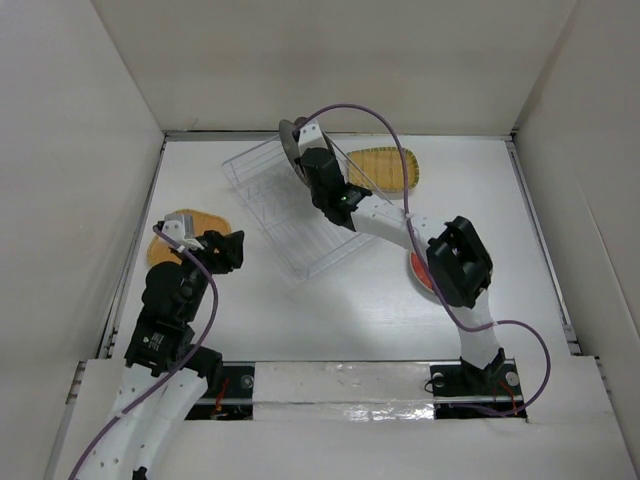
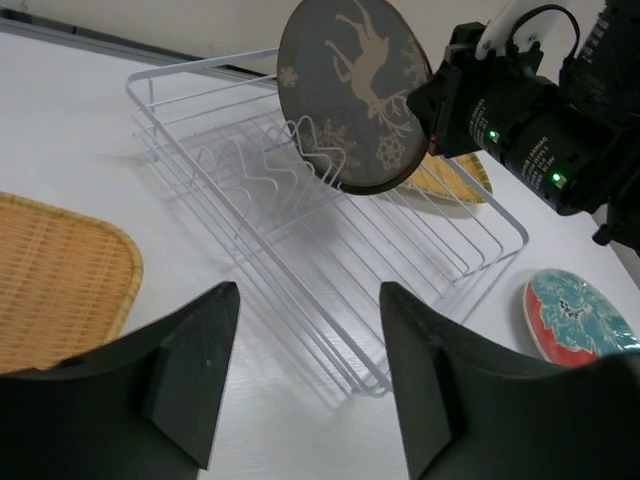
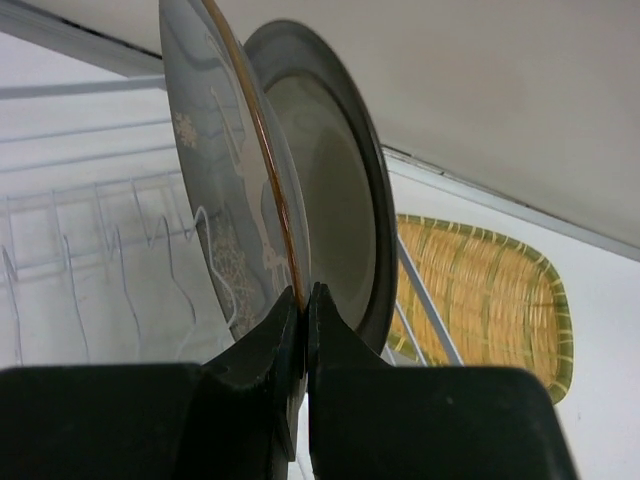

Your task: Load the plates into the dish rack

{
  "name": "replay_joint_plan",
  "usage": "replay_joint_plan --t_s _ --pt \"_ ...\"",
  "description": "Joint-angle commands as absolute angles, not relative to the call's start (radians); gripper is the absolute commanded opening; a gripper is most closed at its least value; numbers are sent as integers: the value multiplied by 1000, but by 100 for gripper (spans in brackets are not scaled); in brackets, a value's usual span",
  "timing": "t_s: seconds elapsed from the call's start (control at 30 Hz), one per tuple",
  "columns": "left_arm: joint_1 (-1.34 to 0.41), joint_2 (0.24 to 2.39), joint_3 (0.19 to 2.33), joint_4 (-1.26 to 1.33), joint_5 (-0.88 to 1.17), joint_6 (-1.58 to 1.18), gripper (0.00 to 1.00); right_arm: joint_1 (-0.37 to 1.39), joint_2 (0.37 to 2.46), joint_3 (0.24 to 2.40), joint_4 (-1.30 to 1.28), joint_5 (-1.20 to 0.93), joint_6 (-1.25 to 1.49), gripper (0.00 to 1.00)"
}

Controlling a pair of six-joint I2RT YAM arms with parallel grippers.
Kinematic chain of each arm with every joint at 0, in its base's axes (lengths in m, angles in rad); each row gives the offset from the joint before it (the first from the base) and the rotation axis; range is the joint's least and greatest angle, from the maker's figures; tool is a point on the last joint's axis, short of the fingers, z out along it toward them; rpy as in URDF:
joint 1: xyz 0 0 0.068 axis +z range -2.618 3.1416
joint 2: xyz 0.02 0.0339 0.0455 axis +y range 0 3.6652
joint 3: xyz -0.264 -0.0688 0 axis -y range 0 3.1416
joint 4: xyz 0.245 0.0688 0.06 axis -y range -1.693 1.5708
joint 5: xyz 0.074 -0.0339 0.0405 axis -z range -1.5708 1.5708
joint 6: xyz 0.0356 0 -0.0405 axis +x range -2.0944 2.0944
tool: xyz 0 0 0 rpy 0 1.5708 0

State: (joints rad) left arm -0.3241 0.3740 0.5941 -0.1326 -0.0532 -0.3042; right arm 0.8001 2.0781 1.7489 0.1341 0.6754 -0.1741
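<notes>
Next, I pick up the orange ribbed plate [image 1: 206,222] by its rim [image 1: 155,263] with my left gripper and pass it to my right gripper, because the plate is across the dish rack from my right gripper.
My right gripper [image 3: 305,292] is shut on the rim of the dark grey deer plate [image 2: 350,95], holding it upright over the far end of the white wire dish rack [image 2: 330,240]. Its lower edge is down among the prongs. Close behind it stands a grey-rimmed cream plate [image 3: 335,190], also upright. From above, the right gripper [image 1: 300,152] is at the rack's [image 1: 290,215] back corner. My left gripper [image 2: 310,300] is open and empty over bare table, near the rack's front edge. The left gripper [image 1: 230,250] is beside an orange ribbed plate [image 1: 185,225].
A yellow ribbed oblong plate [image 1: 385,168] lies flat behind the rack on the right. A red-rimmed teal plate [image 2: 575,320] lies on the table under my right arm's elbow [image 1: 458,262]. White walls close in the table on three sides.
</notes>
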Motion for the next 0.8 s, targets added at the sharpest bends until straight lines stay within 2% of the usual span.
replay_joint_plan --t_s 0.0,0.07,0.13,0.2,0.23,0.27,0.3,0.33,0.37,0.4,0.47,0.57,0.6,0.63,0.7,0.77 --pt "-319 422 612 -110 -103 -360 53 807 2056 1752 311 680 -94 0" --pt "-319 457 618 -118 -118 -405 46 807 2052 1727 307 661 -69 0" --pt "-319 494 626 -117 -126 -466 43 807 2037 1704 296 644 -19 1" --pt "-319 523 630 -120 -126 -495 39 807 2019 1685 287 628 -2 8" --pt "-319 555 635 -127 -133 -533 34 796 2008 1672 285 615 33 14" --pt "-319 569 640 -136 -136 -554 30 787 1990 1663 279 595 61 26" --pt "-319 584 641 -138 -141 -572 24 787 1980 1658 267 583 80 31" --pt "-319 610 640 -138 -149 -572 24 772 1973 1657 238 571 100 36" --pt "-319 620 638 -141 -181 -639 4 759 1961 1651 230 539 115 49" --pt "-319 627 629 -138 -199 -659 0 759 1932 1641 229 525 144 55" --pt "-319 647 620 -137 -248 -724 0 750 1892 1599 233 480 164 68" --pt "-319 681 583 -112 -290 -790 0 750 1786 1504 267 414 193 81" --pt "-310 695 565 -112 -305 -826 5 750 1754 1476 279 396 201 83" --pt "-310 722 557 -115 -339 -845 17 750 1696 1451 291 379 206 85" --pt "-252 747 537 -114 -357 -883 26 750 1637 1388 298 336 215 86" --pt "-189 762 519 -98 -328 -905 44 741 1554 1352 304 277 218 86"
